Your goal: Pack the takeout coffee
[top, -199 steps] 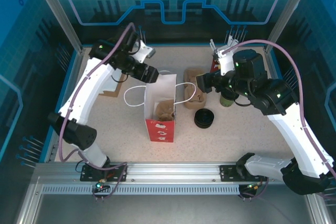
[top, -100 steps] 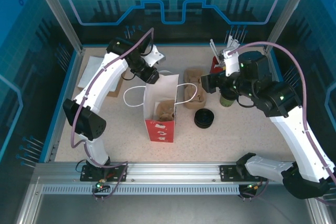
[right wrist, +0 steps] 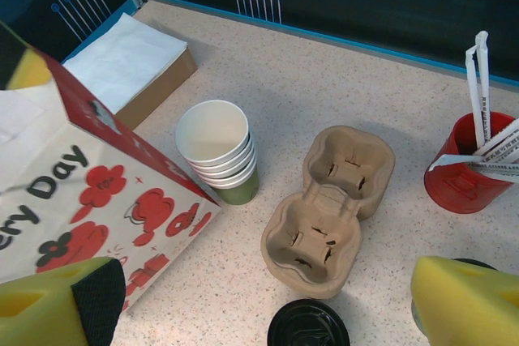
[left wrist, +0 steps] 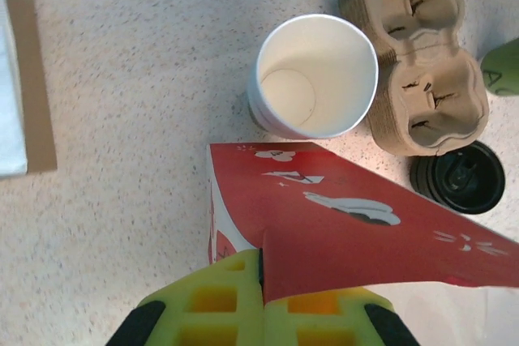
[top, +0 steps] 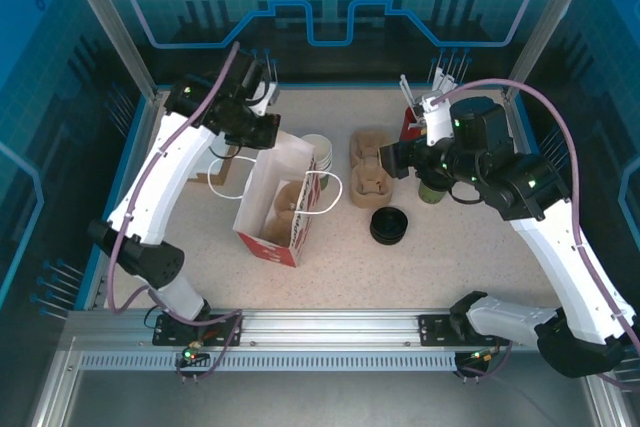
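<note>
The paper bag leans with its narrow red side to the front, so my left gripper should regrip the back rim and turn the bag upright, broad side forward.
The takeout coffee, a green cup, stands at the right of the table, its top mostly hidden under my right arm. A sliver of its green wall shows at the edge of the left wrist view. My right gripper hangs open over the table to the cup's left, holding nothing. A red and white paper bag leans to the left, mouth open. My left gripper is shut on the bag's top rim at the back.
A stack of lidless cups stands behind the bag, with a brown cup carrier beside it. A stack of black lids lies in front of the carrier. A red holder with stirrers stands at the back right, and napkins at the back left.
My left gripper has shut on the bag's rim and drawn it left, tilting the bag and uncovering the cup stack. The right arm has not moved.
</note>
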Controlling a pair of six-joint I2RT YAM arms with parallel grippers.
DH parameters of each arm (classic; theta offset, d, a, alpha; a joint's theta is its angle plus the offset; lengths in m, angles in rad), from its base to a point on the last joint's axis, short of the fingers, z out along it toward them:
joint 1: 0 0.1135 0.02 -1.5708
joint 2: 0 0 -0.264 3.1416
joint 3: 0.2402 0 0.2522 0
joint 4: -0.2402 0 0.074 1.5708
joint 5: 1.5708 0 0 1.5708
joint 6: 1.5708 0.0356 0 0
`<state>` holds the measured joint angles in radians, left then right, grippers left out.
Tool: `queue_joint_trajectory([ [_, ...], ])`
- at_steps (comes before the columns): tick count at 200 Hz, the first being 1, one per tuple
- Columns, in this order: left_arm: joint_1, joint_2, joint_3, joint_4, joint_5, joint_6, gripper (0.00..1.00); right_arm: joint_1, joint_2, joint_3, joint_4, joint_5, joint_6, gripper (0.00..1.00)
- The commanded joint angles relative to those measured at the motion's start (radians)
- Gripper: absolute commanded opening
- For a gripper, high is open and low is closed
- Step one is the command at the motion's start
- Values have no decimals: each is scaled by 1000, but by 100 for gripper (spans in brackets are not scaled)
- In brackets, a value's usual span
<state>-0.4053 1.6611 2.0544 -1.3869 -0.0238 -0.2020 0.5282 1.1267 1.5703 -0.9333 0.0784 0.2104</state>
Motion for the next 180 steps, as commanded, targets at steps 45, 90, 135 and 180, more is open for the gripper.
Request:
queue_joint_trajectory([
  [45, 7, -2, 13, -137, -51, -248, 0, -15, 10, -15, 11, -10, 6, 93],
  [90, 15, 15, -31, -138, -48, -286, 2, -17, 20, -18, 10, -12, -7, 94],
  [135, 24, -28, -238, -23, 3, -277, 34, -19, 29, -24, 1, -12, -15, 94],
  [180, 27, -41, -72, -158, -95, -10, 63, -19, 29, -6, -13, -13, -31, 94],
])
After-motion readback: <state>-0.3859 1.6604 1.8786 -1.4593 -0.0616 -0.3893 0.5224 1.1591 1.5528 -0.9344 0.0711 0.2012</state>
